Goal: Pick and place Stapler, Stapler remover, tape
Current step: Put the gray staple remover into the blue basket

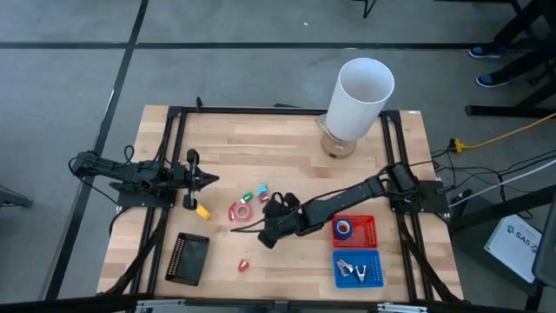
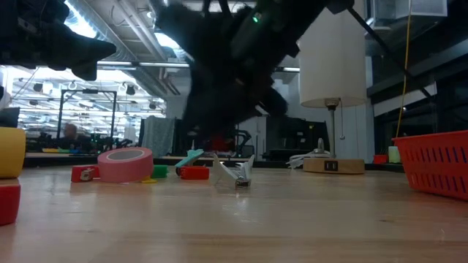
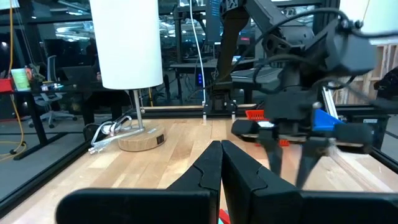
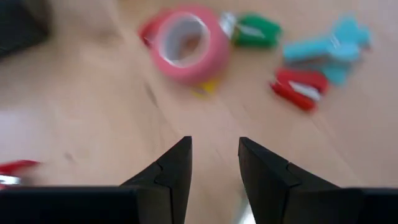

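Note:
The silver pieces in the blue basket (image 1: 360,273) lie forked open. I therefore expect the small silver metal piece (image 4: 247,210) to keep its fingers spread while I carry it.
A pink tape roll (image 1: 240,211) (image 4: 186,43) lies flat on the wooden table (image 1: 287,148). Just beyond it lie a small green piece (image 4: 255,30), a teal piece (image 4: 329,46) and a small red stapler (image 4: 298,88). My right gripper (image 1: 268,228) (image 4: 214,162) hangs open above bare wood, right of the roll and tilted down toward it, with nothing between its fingers. Below it a small silver metal piece (image 2: 238,173) rests on the table. A blue tape roll (image 1: 344,229) lies in the red basket (image 1: 368,233). My left gripper (image 1: 211,180) (image 3: 221,149) waits shut at the left.
A tall white cylinder on a round wooden base (image 1: 358,96) stands at the far right. A blue basket (image 1: 372,261) holds silver pieces near the right front. A black flat box (image 1: 189,258), a yellow block (image 1: 202,210) and a small red piece (image 1: 243,265) lie on the left half.

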